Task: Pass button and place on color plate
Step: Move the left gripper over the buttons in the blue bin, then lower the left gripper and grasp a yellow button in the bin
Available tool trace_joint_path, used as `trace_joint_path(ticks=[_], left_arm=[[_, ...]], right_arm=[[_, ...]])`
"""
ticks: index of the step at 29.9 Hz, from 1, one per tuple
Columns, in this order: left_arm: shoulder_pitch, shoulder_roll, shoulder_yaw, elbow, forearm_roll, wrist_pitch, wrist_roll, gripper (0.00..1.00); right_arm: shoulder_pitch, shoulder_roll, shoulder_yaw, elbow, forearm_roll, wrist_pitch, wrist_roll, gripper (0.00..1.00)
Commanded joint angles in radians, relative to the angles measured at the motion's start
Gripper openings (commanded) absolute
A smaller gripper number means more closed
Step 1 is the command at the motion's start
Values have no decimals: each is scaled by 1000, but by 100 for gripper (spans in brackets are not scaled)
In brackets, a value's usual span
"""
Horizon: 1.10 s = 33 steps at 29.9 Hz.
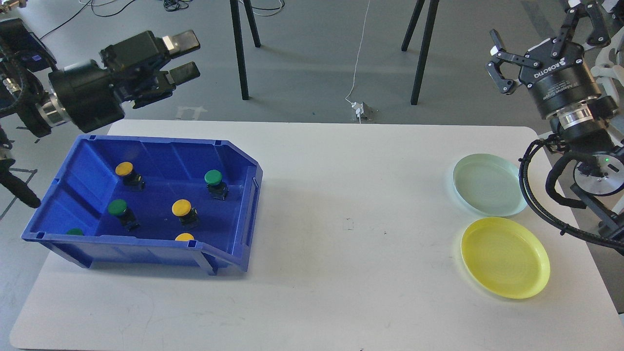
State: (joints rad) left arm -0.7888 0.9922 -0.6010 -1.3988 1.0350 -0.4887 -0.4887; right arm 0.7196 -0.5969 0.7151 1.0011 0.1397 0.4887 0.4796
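Note:
My gripper will bring the yellow button (185,211) out whole when I lift it, with the block sticking out, because a dark block (190,220) sits under the yellow cap.
A blue bin (252,204) on the left of the white table holds several buttons: yellow ones (124,169) (181,208) (184,237) and green ones (213,177) (117,207) (74,232). A pale green plate (489,184) and a yellow plate (505,257) lie at the right, both bare. My left gripper (184,57) is open and empty, above and behind the bin's back wall, pointing right. My right gripper (538,36) is open and empty, high behind the pale green plate.
The white table (351,273) has its back edge just behind the bin. Black tripod legs (240,53) (421,53) and a white cable with a plug (360,109) are on the floor behind. My right arm's cables (536,204) hang beside the plates.

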Motion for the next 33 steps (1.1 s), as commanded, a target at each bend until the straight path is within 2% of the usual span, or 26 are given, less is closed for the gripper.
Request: trace_joint_path(ticks=[1,6,11,16,27,33], left_arm=[[-131,92,206,-25,253,0,0,100],[-314,77,521,50,470,0,0,100],[-345,-72,710,228,514,0,0,100],[-342,-176,771,356,517,0,0,100],[-319,-270,799,492,517,0,0,100],[-303,-282,802,509,517,0,0,100]], right_arm=[[-9,0,1,2,0,0,1,100],[-12,-1,0,2,0,-10,1,100],[-17,0,0,2,0,-15,1,100],[-28,-12,0,1,0,-15,1,100],[-51,-29,1,-1,0,-13,2,100],[-51,-29,1,-2,0,-13,2,100]])
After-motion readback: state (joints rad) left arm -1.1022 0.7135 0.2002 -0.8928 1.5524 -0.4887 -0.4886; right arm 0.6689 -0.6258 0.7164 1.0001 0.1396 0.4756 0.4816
